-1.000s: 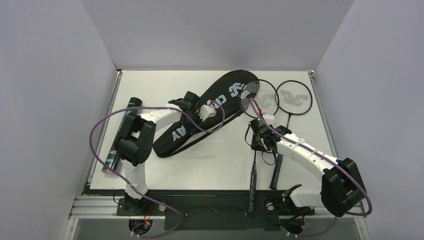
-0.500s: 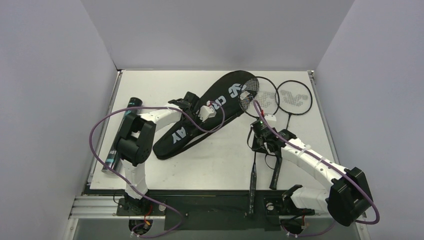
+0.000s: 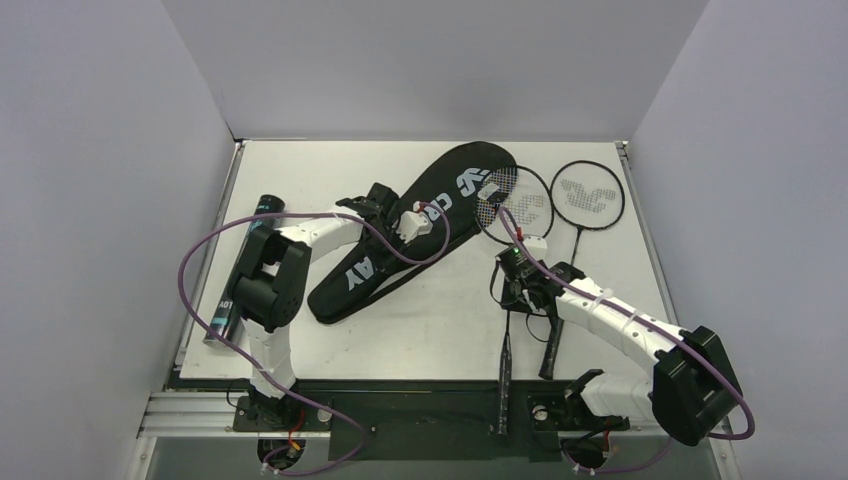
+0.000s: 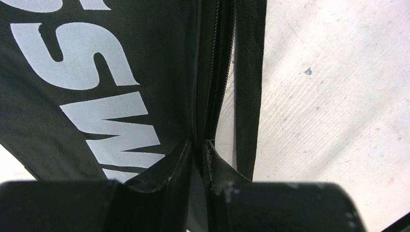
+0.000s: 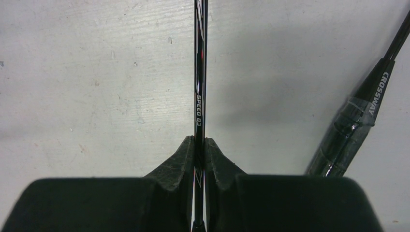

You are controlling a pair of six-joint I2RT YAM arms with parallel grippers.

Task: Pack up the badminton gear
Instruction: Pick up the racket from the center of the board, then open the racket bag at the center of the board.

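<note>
My left gripper should open and take only the edge (image 4: 196,113) beside the lettering, because it is pinching both zipper edges (image 4: 210,129) together now. It should then lift that one edge for the racket's head.
The black "CROSSWAY" racket bag (image 3: 440,195) lies slanted at mid-table. My left gripper (image 3: 383,203) sits at its lower-right edge. In the left wrist view the left gripper (image 4: 198,144) is shut on the bag's zipper edge (image 4: 212,87), beside the white lettering. Two thin black rackets lie to the right. The left racket (image 3: 515,205) has its head overlapping the bag's rim. The right racket (image 3: 588,197) lies apart from the bag. My right gripper (image 3: 513,272) is shut on the left racket's shaft (image 5: 199,72), seen gripped between the right gripper (image 5: 199,142) fingers. The black tube (image 3: 245,265) lies along the left edge.
The second racket's wrapped handle (image 5: 355,125) lies just right of my right gripper. Both handles (image 3: 505,365) reach toward the near edge by the arm bases. Grey walls close in the table (image 3: 440,330) on three sides.
My right arm's elbow swung out to the right, and the gripped racket's head slid slightly left over the bag's rim. The left arm has barely moved.
</note>
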